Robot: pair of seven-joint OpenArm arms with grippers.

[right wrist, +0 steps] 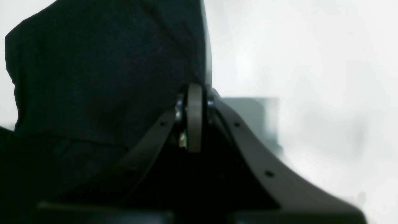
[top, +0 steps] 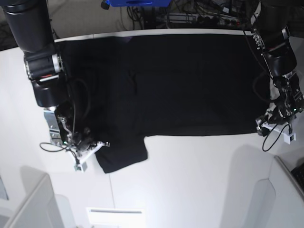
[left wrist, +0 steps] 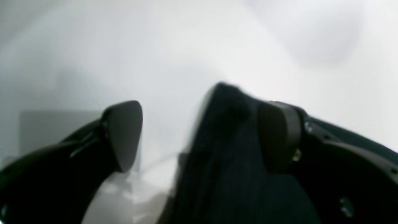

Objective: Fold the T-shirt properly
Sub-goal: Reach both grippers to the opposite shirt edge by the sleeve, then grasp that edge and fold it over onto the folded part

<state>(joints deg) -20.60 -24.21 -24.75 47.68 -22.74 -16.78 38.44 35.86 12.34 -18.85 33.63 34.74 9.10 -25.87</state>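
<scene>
My left gripper should close on the T-shirt's front corner (left wrist: pixel 227 102), which lies loose while my right gripper holds the sleeve's outer edge, before both fold the T-shirt back.
The black T-shirt (top: pixel 190 80) lies spread on the white table (top: pixel 190 180), plain side up, with no print showing. One sleeve (top: pixel 121 154) sticks out at the front left. My right gripper (top: pixel 92 146) is at that sleeve's outer edge. In the right wrist view its fingers (right wrist: pixel 194 118) are pressed together with black cloth (right wrist: pixel 93 77) rising from them. My left gripper (top: pixel 262 127) is at the shirt's front right corner. In the left wrist view it (left wrist: pixel 202 130) is open, and a fold of black cloth (left wrist: pixel 224 146) lies against one pad (left wrist: pixel 279 133).
Cables and a blue object (top: pixel 137 3) lie behind the table's back edge. White box-like shapes stand at the front left (top: pixel 28 204) and front right (top: pixel 280 194). Bare table shows in front of the shirt.
</scene>
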